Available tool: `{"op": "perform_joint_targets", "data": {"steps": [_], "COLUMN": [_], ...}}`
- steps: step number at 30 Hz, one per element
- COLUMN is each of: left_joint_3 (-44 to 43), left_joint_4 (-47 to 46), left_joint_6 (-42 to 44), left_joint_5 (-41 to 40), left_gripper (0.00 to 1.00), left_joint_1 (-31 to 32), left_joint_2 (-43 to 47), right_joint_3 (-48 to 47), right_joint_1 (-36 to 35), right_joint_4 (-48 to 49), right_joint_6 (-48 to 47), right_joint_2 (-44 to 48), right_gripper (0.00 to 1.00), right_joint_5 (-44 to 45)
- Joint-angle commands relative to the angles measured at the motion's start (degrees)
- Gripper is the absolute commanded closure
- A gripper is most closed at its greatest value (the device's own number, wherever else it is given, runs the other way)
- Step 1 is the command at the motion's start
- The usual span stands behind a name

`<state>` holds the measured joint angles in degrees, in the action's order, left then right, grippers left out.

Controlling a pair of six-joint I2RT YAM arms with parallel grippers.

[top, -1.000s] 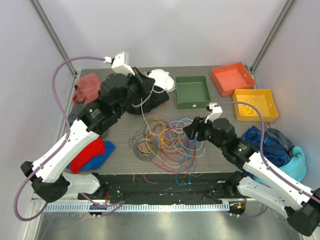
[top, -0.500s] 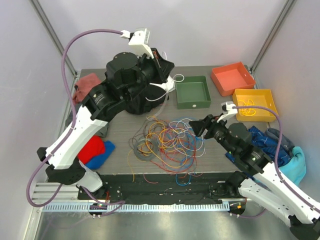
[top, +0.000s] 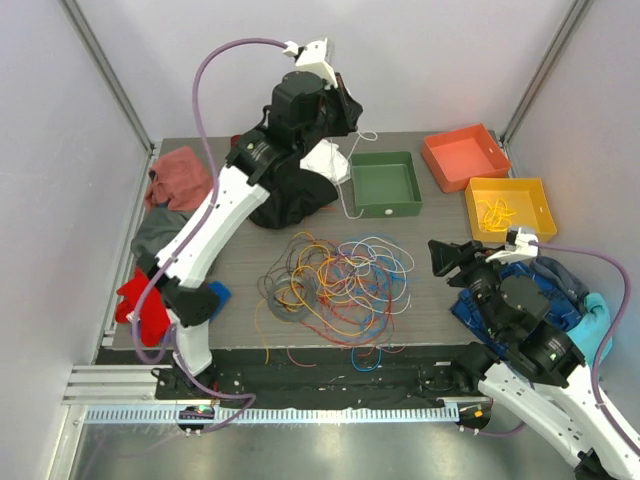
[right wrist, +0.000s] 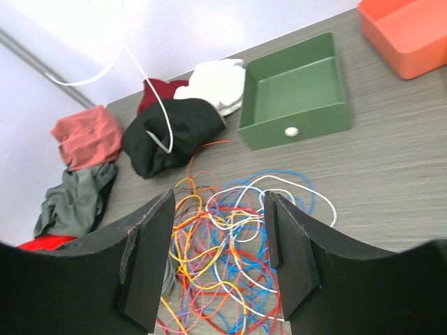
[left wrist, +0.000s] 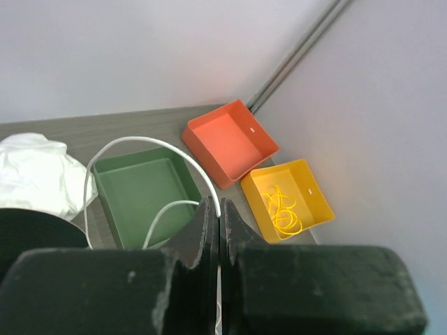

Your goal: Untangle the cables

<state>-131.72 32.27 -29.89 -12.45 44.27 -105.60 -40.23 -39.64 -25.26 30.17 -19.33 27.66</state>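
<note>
My left gripper is holding the white cable point(top: 343, 203), which hangs clear of the heap. It should keep going until it is over the empty green tray point(top: 387, 181), then lower the cable inside and let go.
The cables point(top: 335, 285) lie in a tangled heap of yellow, orange, red, blue, white and grey loops in the middle of the table, also seen in the right wrist view point(right wrist: 237, 258). My left gripper point(top: 352, 118) is raised high over the back of the table, and in its wrist view point(left wrist: 220, 209) it is shut on a white cable point(left wrist: 140, 142). That white cable point(top: 346, 185) hangs down beside the green tray point(top: 385, 183). My right gripper point(top: 436, 258) is open, right of the heap and apart from it, with nothing between its jaws point(right wrist: 220, 237).
At the back right stand an orange tray point(top: 463, 155) and a yellow tray point(top: 535, 225) holding a yellow cable point(top: 492, 212). A black cloth point(top: 290, 195), a white cloth point(top: 322, 160) and a pink cloth point(top: 180, 175) lie at the back left. Blue garments point(top: 545, 285) lie right, a red cloth point(top: 135, 300) left.
My left arm has risen and swung toward the back right, lifting the white cable out of the heap. My right arm has drawn back to the right, away from the tangle.
</note>
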Motion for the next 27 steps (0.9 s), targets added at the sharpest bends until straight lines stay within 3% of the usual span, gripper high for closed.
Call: {"op": "perform_joint_targets", "data": {"steps": [1,5,13,27], "left_joint_3": [-8.00,-12.94,-9.52,-8.91], "left_joint_4": [-1.16,-2.99,-19.59,-25.24], "left_joint_6": [-3.59,-5.79,-6.41,-9.13], "left_joint_5": [5.50,9.36,17.27,20.01], "left_gripper": [1.00,1.00,1.00,0.99], "left_joint_1": [-3.39,-5.51,-6.30,-6.21], "left_joint_2": [-6.27,-11.81,-14.89,-26.13], "right_joint_3": [-2.14,-2.22,-0.47,1.47], "right_joint_1": [-0.18,-0.18,-0.18,-0.26], "right_joint_4": [-2.43,-2.08,-0.06,0.38], "right_joint_6": [-0.20,-1.70,-3.90,-1.70], "right_joint_2": [1.31,1.32,1.23,3.42], "right_gripper": [0.39,0.39,0.39,0.39], "right_joint_5": [5.21,7.14,8.99,9.08]}}
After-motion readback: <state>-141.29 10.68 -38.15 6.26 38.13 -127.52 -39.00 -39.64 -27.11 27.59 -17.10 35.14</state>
